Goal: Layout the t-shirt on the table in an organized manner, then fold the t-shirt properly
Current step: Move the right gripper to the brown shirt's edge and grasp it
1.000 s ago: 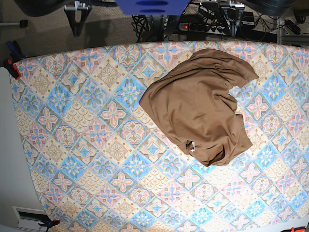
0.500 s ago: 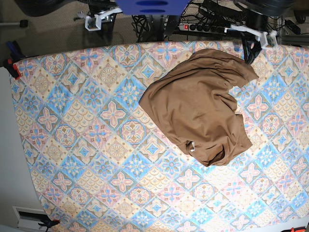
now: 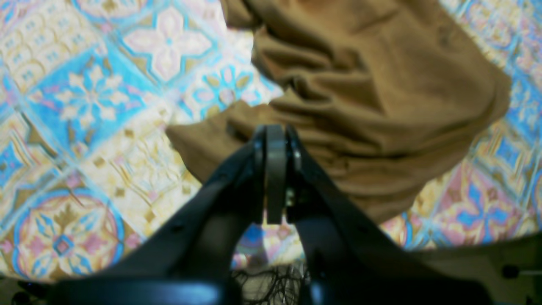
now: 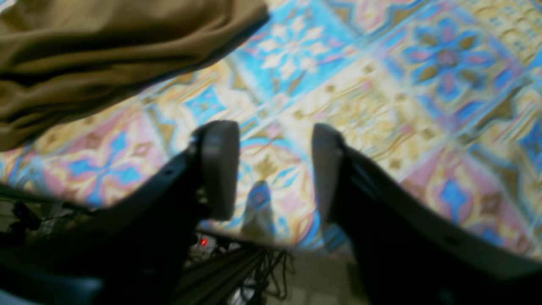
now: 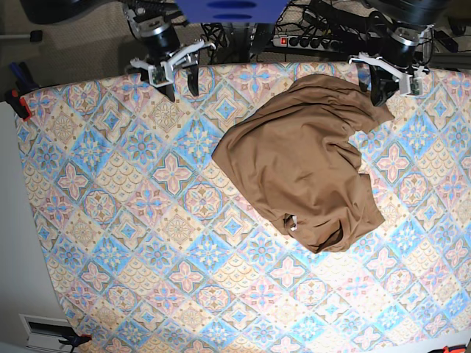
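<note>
My right gripper will pull the t-shirt's corner, and the whole t-shirt (image 5: 294, 162) will slide along, still crumpled, because the t-shirt's rumpled far edge (image 5: 331, 87) lies loose.
The tan-brown t-shirt (image 5: 302, 162) lies crumpled on the right half of the table (image 5: 132, 220), with its white neck tag (image 5: 293, 224) showing near the front. My left gripper (image 5: 378, 93) hovers at the shirt's far right corner. In the left wrist view the left gripper (image 3: 275, 132) is shut and empty, just above a rumpled edge of the t-shirt (image 3: 372, 84). My right gripper (image 5: 182, 86) hangs over the far table edge, left of the shirt. The right wrist view shows the right gripper (image 4: 273, 165) open over bare cloth, with the t-shirt (image 4: 106, 51) at upper left.
A power strip and tangled cables (image 5: 309, 40) lie on the floor beyond the far edge. Clamps (image 5: 18, 103) hold the cloth at the left corner. A blue base part (image 5: 232, 9) sits at top centre. The patterned table (image 3: 84, 93) stretches left and forward of the shirt.
Both arms have come down from the far side towards the table's far edge. The right gripper's jaws have opened. The shirt has not moved.
</note>
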{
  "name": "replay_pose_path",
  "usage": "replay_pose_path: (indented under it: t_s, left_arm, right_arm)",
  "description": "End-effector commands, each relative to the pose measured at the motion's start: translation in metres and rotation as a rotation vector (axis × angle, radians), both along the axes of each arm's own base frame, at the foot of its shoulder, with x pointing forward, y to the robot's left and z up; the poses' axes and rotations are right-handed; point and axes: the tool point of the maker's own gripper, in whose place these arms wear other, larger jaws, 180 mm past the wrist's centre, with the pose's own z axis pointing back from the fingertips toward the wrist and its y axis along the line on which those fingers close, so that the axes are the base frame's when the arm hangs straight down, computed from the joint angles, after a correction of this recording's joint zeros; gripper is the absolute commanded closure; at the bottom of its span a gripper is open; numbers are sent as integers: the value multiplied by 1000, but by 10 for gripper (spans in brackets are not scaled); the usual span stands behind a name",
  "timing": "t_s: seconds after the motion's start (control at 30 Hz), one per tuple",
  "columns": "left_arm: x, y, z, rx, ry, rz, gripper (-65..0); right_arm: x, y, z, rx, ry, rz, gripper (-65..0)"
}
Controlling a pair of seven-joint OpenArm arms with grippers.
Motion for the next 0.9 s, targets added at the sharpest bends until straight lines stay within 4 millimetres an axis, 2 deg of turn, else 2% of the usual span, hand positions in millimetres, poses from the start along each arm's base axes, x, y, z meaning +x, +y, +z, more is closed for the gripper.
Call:
replay_pose_path:
  t_s: [0.0, 0.2, 0.3, 0.37, 0.43, 0.5, 0.7, 0.87]
  left_arm:
    - [4, 9, 10, 42, -37, 12, -3]
    - [-4, 42, 17, 130, -59, 141, -3]
    - [-3, 49, 21, 146, -69, 159, -3]
    - [-4, 54, 23, 156, -73, 169, 0]
    - [-4, 55, 23, 158, -68, 172, 0]
    - [-7, 55, 18, 154, -35, 171, 0]
    - [-8, 55, 16, 154, -21, 170, 0]
    - [-8, 55, 16, 154, -21, 170, 0]
  right_arm:
    - [13, 8, 16, 31, -67, 14, -310]
    - [55, 31, 26, 76, -76, 62, -310]
    - [79, 41, 33, 233, -11, 44, -310]
    - [95, 51, 45, 375, 17, 43, -310]
    - [119, 60, 69, 509, -4, 57, -310]
    - [133, 60, 84, 563, -26, 67, -310]
    - [139, 38, 65, 518, -2, 21, -309]
    - [137, 22, 21, 490, 98, -46, -309]
